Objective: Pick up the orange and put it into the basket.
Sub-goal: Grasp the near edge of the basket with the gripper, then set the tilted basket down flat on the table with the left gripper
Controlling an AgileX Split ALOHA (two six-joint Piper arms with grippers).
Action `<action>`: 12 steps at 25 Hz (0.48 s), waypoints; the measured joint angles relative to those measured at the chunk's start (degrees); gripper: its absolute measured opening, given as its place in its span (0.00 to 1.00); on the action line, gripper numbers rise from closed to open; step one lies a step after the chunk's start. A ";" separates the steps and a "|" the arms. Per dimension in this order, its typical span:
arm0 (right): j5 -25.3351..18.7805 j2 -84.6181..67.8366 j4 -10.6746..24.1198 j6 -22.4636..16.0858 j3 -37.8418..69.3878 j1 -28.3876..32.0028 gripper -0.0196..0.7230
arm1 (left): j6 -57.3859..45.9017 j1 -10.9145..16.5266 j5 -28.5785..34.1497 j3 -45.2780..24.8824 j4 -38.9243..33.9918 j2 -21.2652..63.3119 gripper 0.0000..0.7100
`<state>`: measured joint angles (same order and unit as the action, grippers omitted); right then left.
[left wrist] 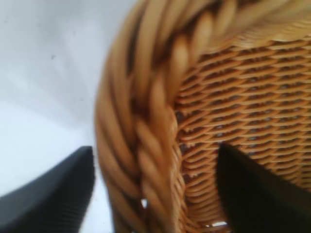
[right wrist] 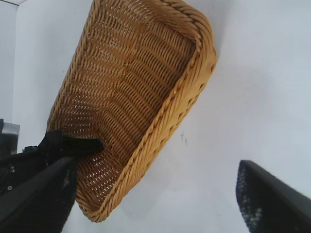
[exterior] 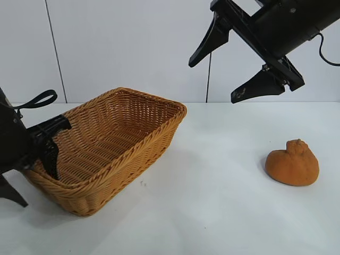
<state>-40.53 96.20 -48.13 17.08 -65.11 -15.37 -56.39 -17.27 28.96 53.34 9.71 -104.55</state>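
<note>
The basket [exterior: 118,142] stands at a slant, far from the orange. My left gripper should first grip the basket's rim [exterior: 41,177] and turn the basket square toward the orange.
The orange [exterior: 292,163], a brownish-orange lump with a knobby top, lies on the white table at the right, far from the basket. The wicker basket [exterior: 159,133] stands at the left. My left gripper [exterior: 40,156] is open around the basket's left rim [left wrist: 146,145], one finger inside and one outside. My right gripper [exterior: 212,81] is wide open and empty, high above the table, up and to the left of the orange. In the right wrist view the basket [right wrist: 189,97] shows, but the orange is out of view.
The white table [exterior: 212,202] lies bare between basket and orange. A white panelled wall stands behind. The left gripper's finger [right wrist: 73,143] shows inside the basket in the right wrist view.
</note>
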 joint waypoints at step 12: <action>-0.33 0.00 -0.07 0.00 0.00 0.00 0.85 | 27.11 9.97 16.10 20.79 6.84 -0.45 0.12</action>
<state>-40.86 96.20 -48.20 17.08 -65.11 -15.37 -29.28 -7.30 45.07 74.13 16.55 -105.00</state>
